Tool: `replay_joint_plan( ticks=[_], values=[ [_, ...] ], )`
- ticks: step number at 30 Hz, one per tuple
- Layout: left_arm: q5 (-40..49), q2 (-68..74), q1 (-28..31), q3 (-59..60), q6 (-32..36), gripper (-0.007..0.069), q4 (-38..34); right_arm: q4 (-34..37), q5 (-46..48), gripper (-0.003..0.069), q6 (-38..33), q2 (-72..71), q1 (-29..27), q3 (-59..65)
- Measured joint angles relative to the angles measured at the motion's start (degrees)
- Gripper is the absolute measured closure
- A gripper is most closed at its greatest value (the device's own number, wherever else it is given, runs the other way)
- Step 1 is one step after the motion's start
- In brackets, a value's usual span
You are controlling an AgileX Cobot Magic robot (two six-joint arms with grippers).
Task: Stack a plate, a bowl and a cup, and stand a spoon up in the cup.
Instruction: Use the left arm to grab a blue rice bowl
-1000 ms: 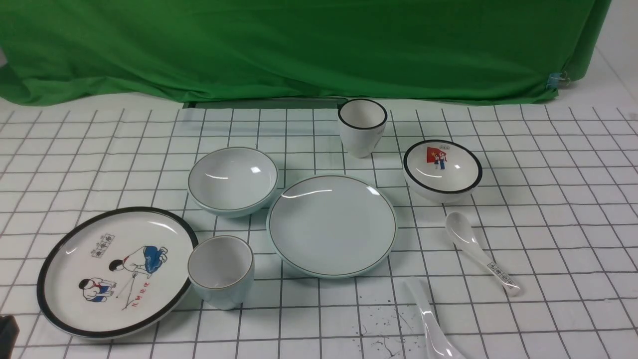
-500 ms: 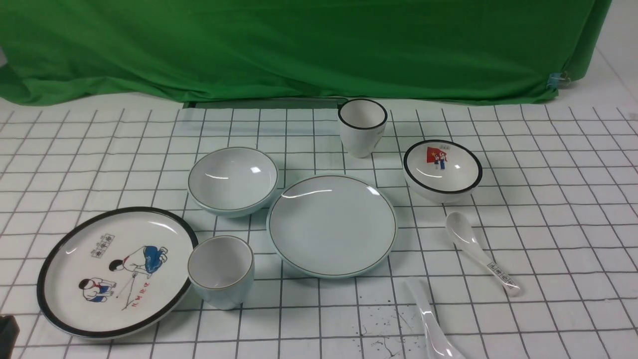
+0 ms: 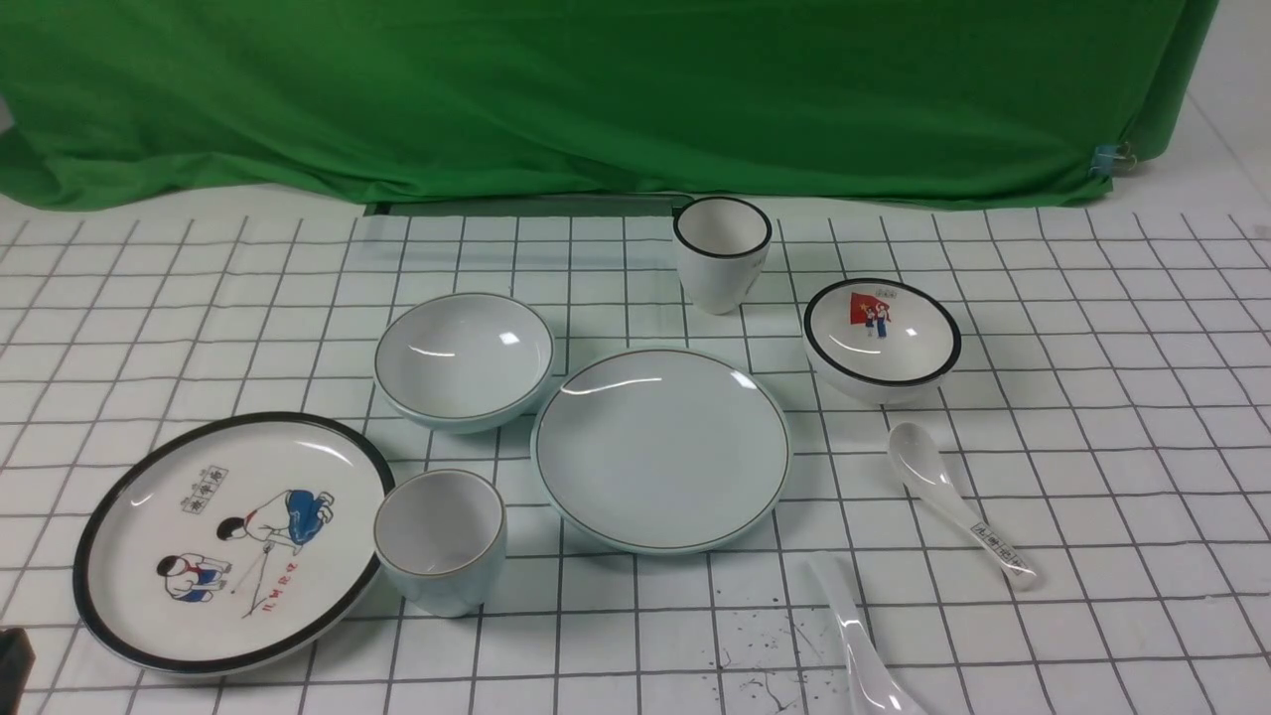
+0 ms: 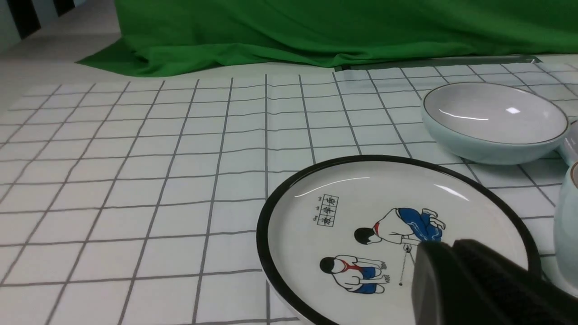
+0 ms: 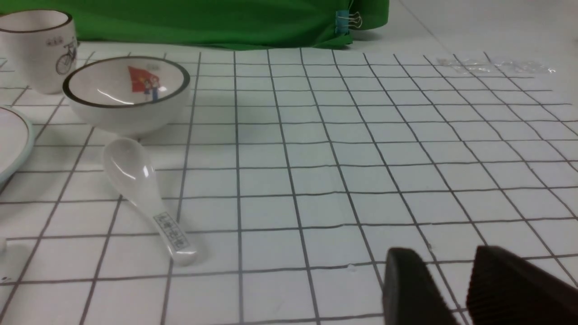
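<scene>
The plain white spoon [image 3: 855, 636] will lean on the cup's rim when I lower it in, because the squat cup's opening [image 3: 441, 522] is much wider than the spoon.
The plain plate [image 3: 660, 449] lies mid-table, bare. The plain bowl [image 3: 464, 359] sits just behind and left of it and shows in the left wrist view [image 4: 492, 113]. The squat cup [image 3: 440, 541] stands upright in front of the bowl, just right of the cartoon plate. The plain white spoon [image 3: 859, 645] lies at the front edge, right of centre. My left gripper [image 4: 445, 247] is shut and empty, in front and to the left of the cartoon plate; only a dark corner of it [image 3: 12, 670] shows in the front view. My right gripper [image 5: 447, 259] is open and empty over bare cloth, right of the spoons.
A black-rimmed cartoon plate [image 3: 233, 541] lies front left. A tall black-rimmed cup [image 3: 722, 253] and a cartoon bowl [image 3: 881, 338] stand at the back right. A printed spoon [image 3: 953, 501] lies in front of that bowl. Green cloth [image 3: 596, 89] hangs behind.
The dark corner of my left gripper has hardly moved in the front view. The dishes and spoons have not moved.
</scene>
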Motion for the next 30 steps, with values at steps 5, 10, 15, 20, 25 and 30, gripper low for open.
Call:
replay_joint_plan(
  ticks=[5,10,15,20,25,30],
  values=[
    [-1.3,0.0,0.0,0.0,-1.1,0.0652,-7.0,5.5,-0.1,0.0416,11.8,0.0,0.0,0.0],
    [-3.4,0.0,0.0,0.0,-12.4,0.0652,-32.9,16.1,-0.1,0.0416,43.1,0.0,0.0,0.0],
    [-4.8,0.0,0.0,0.0,-18.1,0.0652,-46.5,15.8,-0.1,0.0416,48.1,0.0,0.0,0.0],
    [-6.2,0.0,0.0,0.0,-20.6,0.0652,-49.7,14.6,-0.8,0.0416,45.6,0.0,0.0,0.0],
    [-3.9,-0.1,0.0,-1.6,-20.9,0.0652,-48.9,14.4,-1.8,0.0444,36.0,0.0,0.6,-0.4],
    [10.0,2.2,0.0,-17.7,-5.9,0.0652,-38.1,14.4,-1.1,0.0603,20.7,4.3,5.4,-9.2]
  ],
)
